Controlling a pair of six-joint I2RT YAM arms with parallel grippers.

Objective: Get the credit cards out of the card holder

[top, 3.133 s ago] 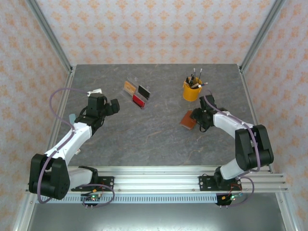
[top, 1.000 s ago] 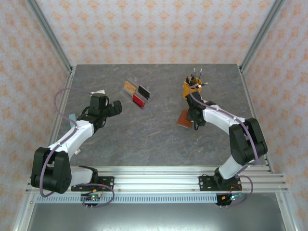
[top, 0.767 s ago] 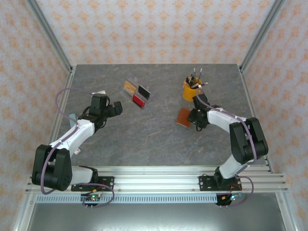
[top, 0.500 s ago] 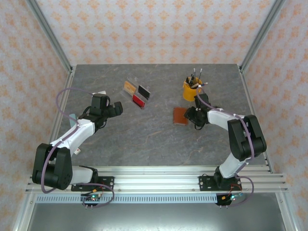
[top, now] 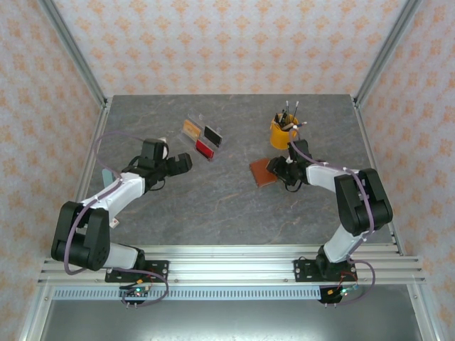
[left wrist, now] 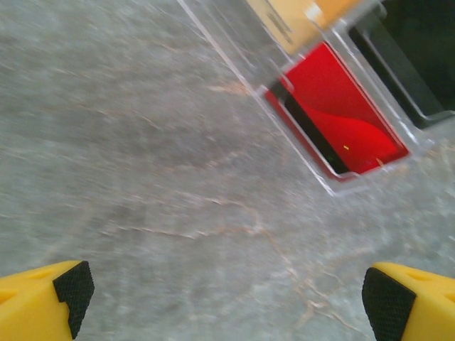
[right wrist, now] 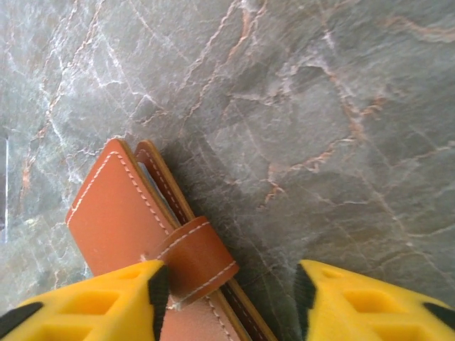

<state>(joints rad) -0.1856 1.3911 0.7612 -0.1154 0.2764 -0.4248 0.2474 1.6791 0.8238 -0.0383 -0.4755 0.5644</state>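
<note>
I can see that the closed card holder lies crooked (top: 261, 172) at my right gripper. My left gripper should move to its far edge (top: 254, 177) and help turn it straight before opening.
The card holder (top: 261, 171) is a reddish-brown leather wallet lying closed on the table, right of centre. In the right wrist view the card holder (right wrist: 121, 213) shows its strap loop and stitched edge. My right gripper (right wrist: 231, 291) is open low over that edge. Its left pad (right wrist: 158, 291) touches the strap, and its right fingertip is over bare table. From above, the right gripper (top: 279, 170) is at the wallet's right side. The credit cards are hidden inside the closed holder. My left gripper (top: 183, 164) hangs wide open left of centre, holding nothing; the left gripper (left wrist: 231, 298) has bare table beneath it.
A clear acrylic stand (top: 202, 138) with red, black and orange panels sits at mid-back; its red panel (left wrist: 341, 117) lies just ahead of my left fingers. A yellow cup of pens (top: 283, 133) stands right behind the right gripper.
The card holder has slid left across the table with my right gripper against it. My left gripper has swung right, toward the acrylic stand, still open.
</note>
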